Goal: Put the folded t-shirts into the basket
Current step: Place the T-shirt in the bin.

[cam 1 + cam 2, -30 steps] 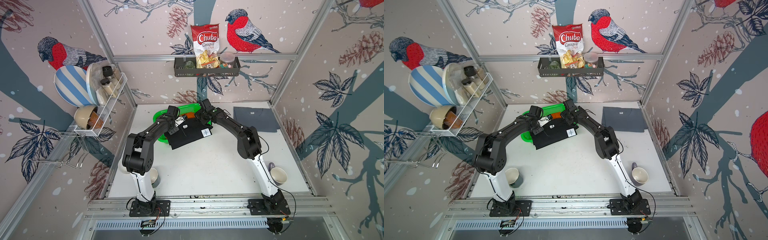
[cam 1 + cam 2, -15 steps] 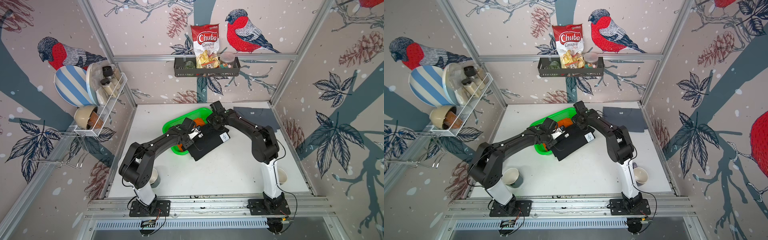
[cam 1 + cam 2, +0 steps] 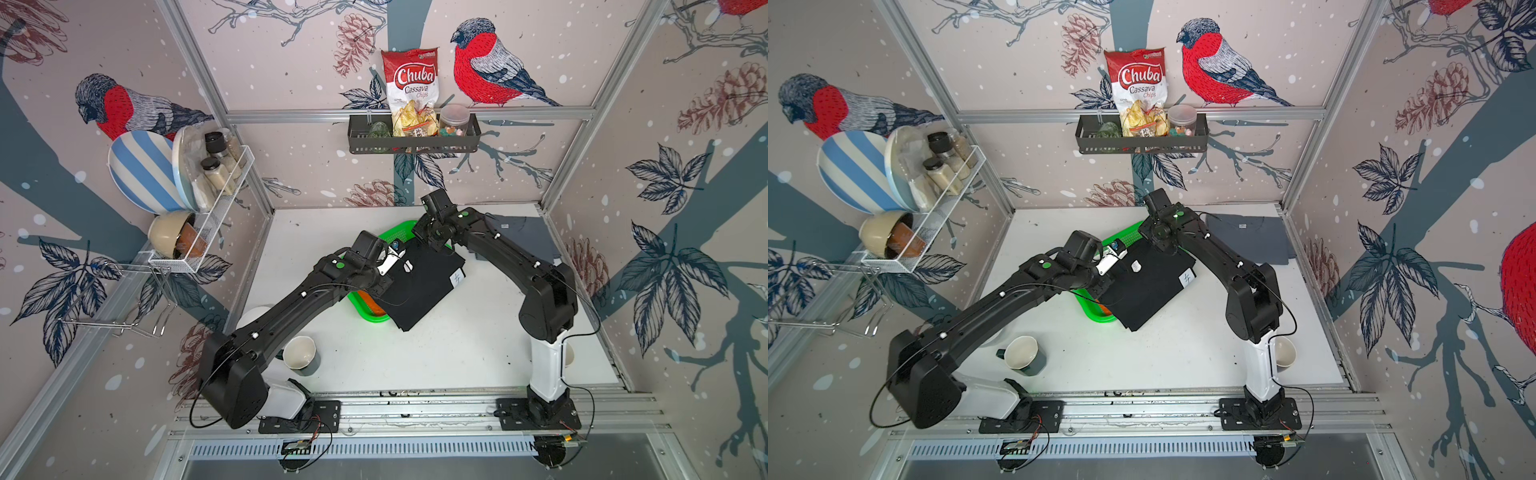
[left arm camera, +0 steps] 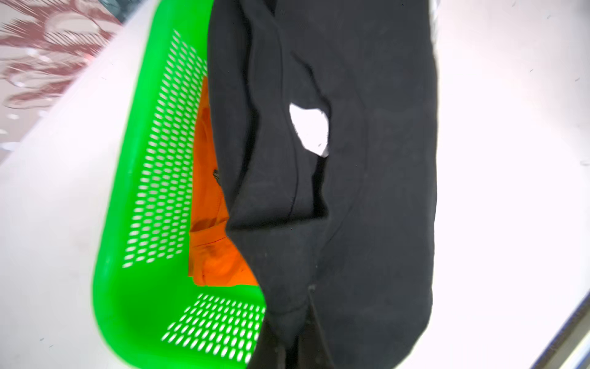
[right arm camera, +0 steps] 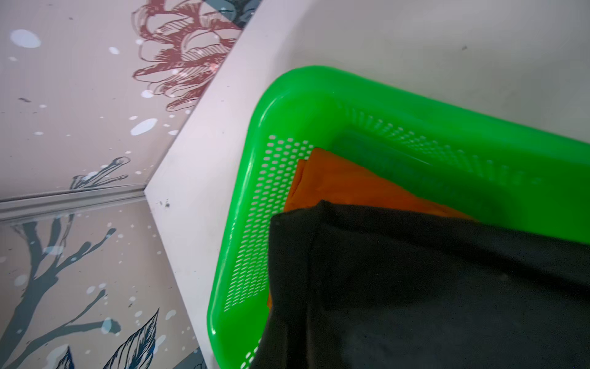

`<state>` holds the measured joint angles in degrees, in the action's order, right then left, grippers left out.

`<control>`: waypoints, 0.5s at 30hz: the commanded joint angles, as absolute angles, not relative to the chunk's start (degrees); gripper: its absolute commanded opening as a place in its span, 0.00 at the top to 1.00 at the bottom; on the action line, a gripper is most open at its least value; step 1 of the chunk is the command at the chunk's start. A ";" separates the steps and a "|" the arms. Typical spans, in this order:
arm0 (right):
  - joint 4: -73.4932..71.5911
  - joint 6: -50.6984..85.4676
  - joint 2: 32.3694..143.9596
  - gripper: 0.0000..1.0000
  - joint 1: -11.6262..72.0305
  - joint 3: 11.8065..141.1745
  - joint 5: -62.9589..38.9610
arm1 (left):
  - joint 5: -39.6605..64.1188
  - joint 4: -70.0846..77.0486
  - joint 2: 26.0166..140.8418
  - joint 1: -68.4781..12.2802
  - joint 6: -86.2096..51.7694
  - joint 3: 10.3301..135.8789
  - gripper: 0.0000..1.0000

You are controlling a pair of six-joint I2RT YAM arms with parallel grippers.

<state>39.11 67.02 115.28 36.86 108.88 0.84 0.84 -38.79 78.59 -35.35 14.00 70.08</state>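
The black t-shirt's lower corner (image 3: 405, 324) sticks out past the green basket's rim, so my right gripper and my left gripper should move it over the orange t-shirt (image 3: 370, 303) before they open.
The black t-shirt (image 3: 419, 286) with its white tag (image 3: 457, 277) hangs slanted over the right half of the green basket (image 3: 368, 316), its lower corner reaching past the rim over the table. My left gripper (image 4: 295, 348) is shut on its near-left edge. My right gripper (image 3: 436, 245) is shut on its far edge, the fingers hidden by cloth in the right wrist view. The orange t-shirt (image 4: 210, 255) lies flat in the basket (image 5: 287, 105) under the black one. The grey-blue t-shirt (image 3: 1250, 237) lies folded at the table's back right.
A dark grey-green mug (image 3: 299, 352), pale inside, stands near the front left by the left arm, and another mug (image 3: 1285, 351) behind the right arm's base. A black wire shelf (image 3: 413, 143) with a chip bag hangs on the back wall. A white rack (image 3: 199, 232) juts from the left wall.
Both arms have carried the black t-shirt to the right and toward the front, turning it as it went. The basket also appears shifted slightly the same way.
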 commanded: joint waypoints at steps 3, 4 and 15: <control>37.92 67.52 116.42 1.00 37.17 109.42 4.40 | -2.91 -38.44 71.51 -33.74 13.52 65.42 1.00; 37.40 67.58 117.44 1.00 37.18 109.75 4.76 | -3.56 -36.54 70.25 -32.68 13.19 63.81 1.00; 38.67 68.01 125.10 1.00 37.05 112.14 5.97 | -5.94 -28.06 84.86 -26.19 19.42 63.81 1.00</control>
